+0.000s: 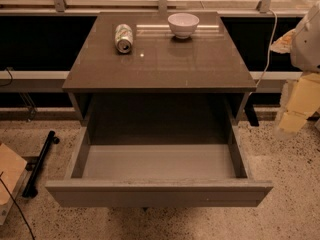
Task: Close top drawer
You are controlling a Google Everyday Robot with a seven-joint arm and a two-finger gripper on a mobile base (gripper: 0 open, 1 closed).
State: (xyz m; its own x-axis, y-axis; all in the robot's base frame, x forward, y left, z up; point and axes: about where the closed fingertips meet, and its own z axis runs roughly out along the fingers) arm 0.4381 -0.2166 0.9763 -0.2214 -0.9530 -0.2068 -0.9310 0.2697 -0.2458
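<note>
The top drawer [158, 193] will slide straight in when I push its front corner, because the sides [237, 150] run evenly back under the cabinet top.
The top drawer [160, 193] of a grey-brown cabinet is pulled far out towards me. Its flat handleless front panel is nearest the camera, and its pale grey floor [159, 161] is bare. My arm is at the right edge of the view, with white and beige parts. The gripper [294, 115] hangs there, to the right of the drawer's right side wall and above the floor, apart from the drawer. No other drawer fronts show.
A dented can [123, 38] lies on its side and a white bowl [183, 24] stands at the back of the cabinet top [160, 66]. A black rod [40, 161] and a cardboard piece [9, 171] lie on the speckled floor at left. A white cable [270, 39] hangs at back right.
</note>
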